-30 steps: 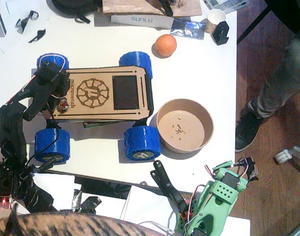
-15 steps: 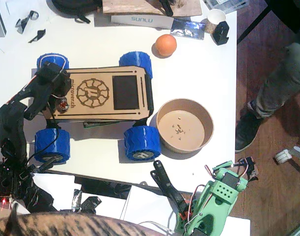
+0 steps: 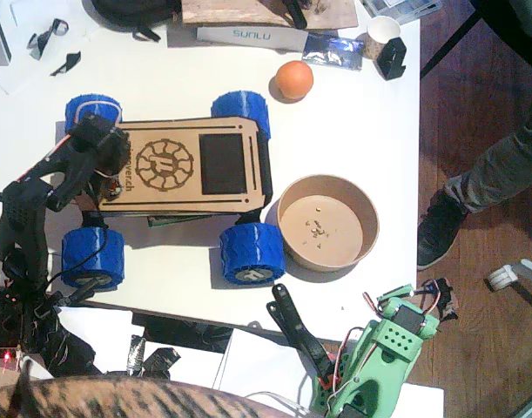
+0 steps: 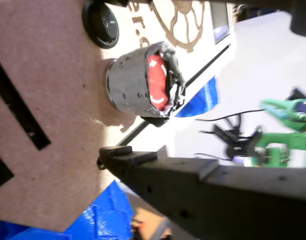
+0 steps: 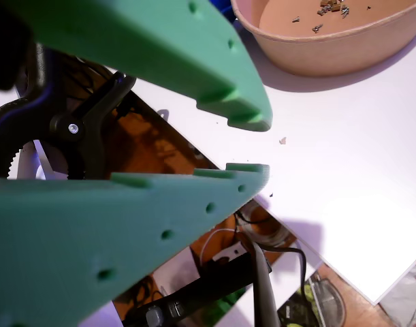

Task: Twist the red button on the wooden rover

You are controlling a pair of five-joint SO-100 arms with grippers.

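Note:
The wide blue wheels (image 3: 252, 254) stand far out at the corners, so the wooden rover (image 3: 178, 165) will stay in place when I twist the red button.
The wooden rover (image 3: 187, 165) lies flat on the white table on blue wheels, its plywood top (image 4: 42, 75) filling a wrist view. The red button (image 4: 155, 80), ringed by a grey collar, stands out of that top beside a small black round button (image 4: 101, 22). My black left gripper (image 3: 104, 165) hangs over the rover's left end and partly hides the button in the fixed view. It is open, with one dark finger (image 4: 193, 190) below the button and apart from it. My green right gripper (image 5: 252, 146) rests at the table's front edge, open and empty.
A tan bowl (image 3: 326, 183) with small screws stands right of the rover, close to a blue wheel (image 3: 251, 252). An orange ball (image 3: 293, 80) lies at the back. A black clamp (image 3: 296, 331) sits by the green arm. A person's leg and shoe (image 3: 440, 226) are beside the table.
My left gripper has shifted slightly right and to the front over the rover's left end, so the red button only partly shows in the fixed view. The person's leg moved.

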